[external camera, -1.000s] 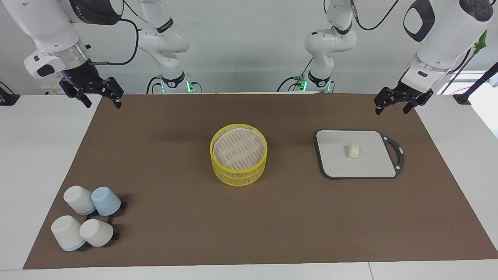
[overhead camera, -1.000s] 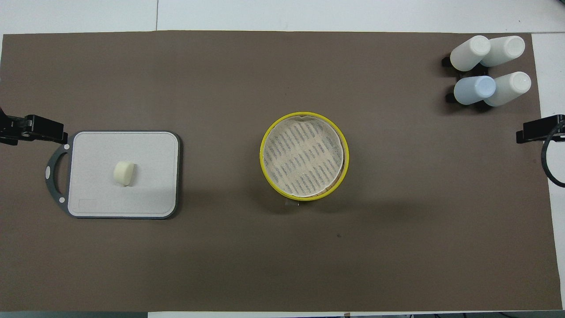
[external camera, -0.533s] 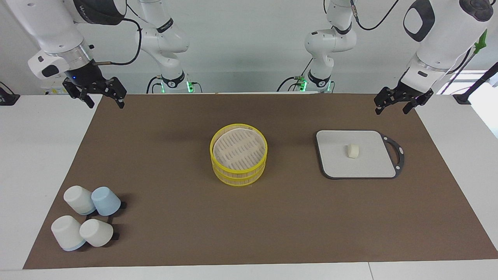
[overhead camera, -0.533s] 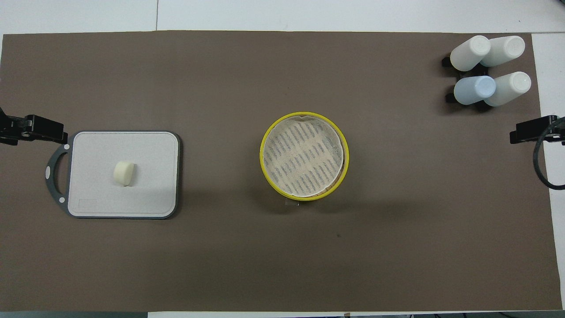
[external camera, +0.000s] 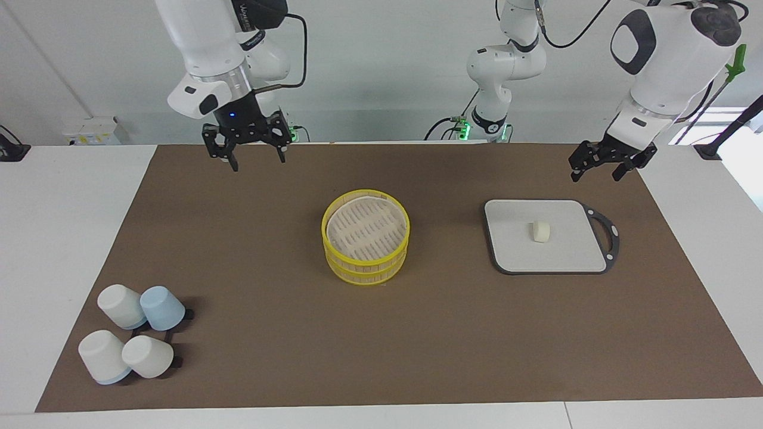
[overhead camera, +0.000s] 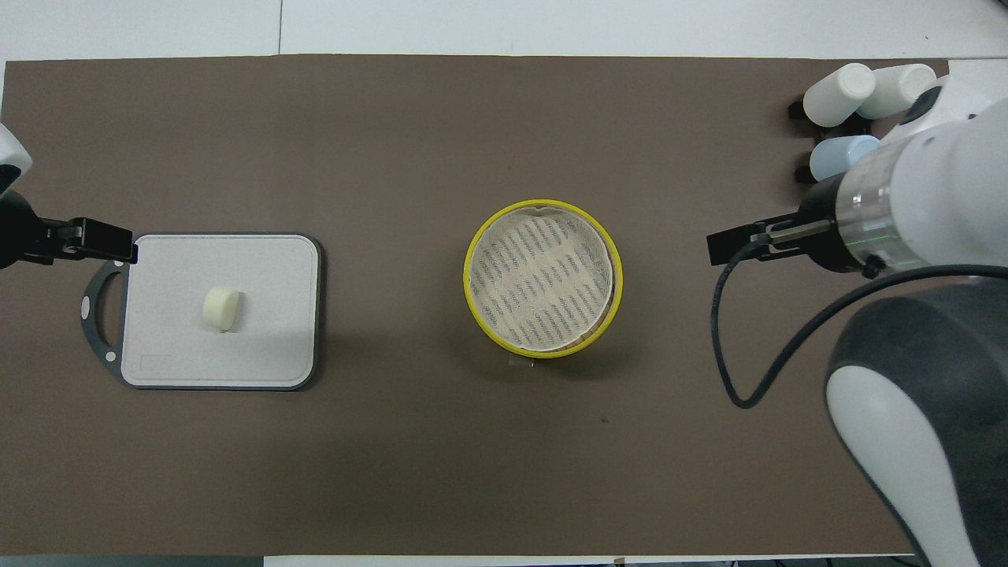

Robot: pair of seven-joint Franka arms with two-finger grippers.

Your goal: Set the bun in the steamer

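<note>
I see a pale liner (overhead camera: 541, 278) lying inside the yellow rim, so the steamer's top level (overhead camera: 617, 255) will bring the liner along when my right gripper raises that level.
The cream-white bun (external camera: 540, 231) (overhead camera: 221, 308) lies on a grey board (external camera: 518, 253) (overhead camera: 169, 350) toward the left arm's end of the table. In the middle of the brown mat stands the yellow steamer (external camera: 325, 231) (overhead camera: 470, 276), its lid on. My left gripper (external camera: 596, 175) hangs open in the air over the mat by the board's handle corner, holding nothing. My right gripper (external camera: 257, 162) hangs open and empty over the mat, off the steamer toward the right arm's end.
Several upturned cups (external camera: 134, 333) (overhead camera: 839, 93), white and pale blue, cluster at the mat's corner farthest from the robots, at the right arm's end. In the overhead view the right arm (overhead camera: 921, 213) and its cable cover part of them.
The right arm has swung in from the table's end, its gripper now over the mat closer to the steamer. The left gripper has edged slightly toward the board. Bun and steamer have not moved.
</note>
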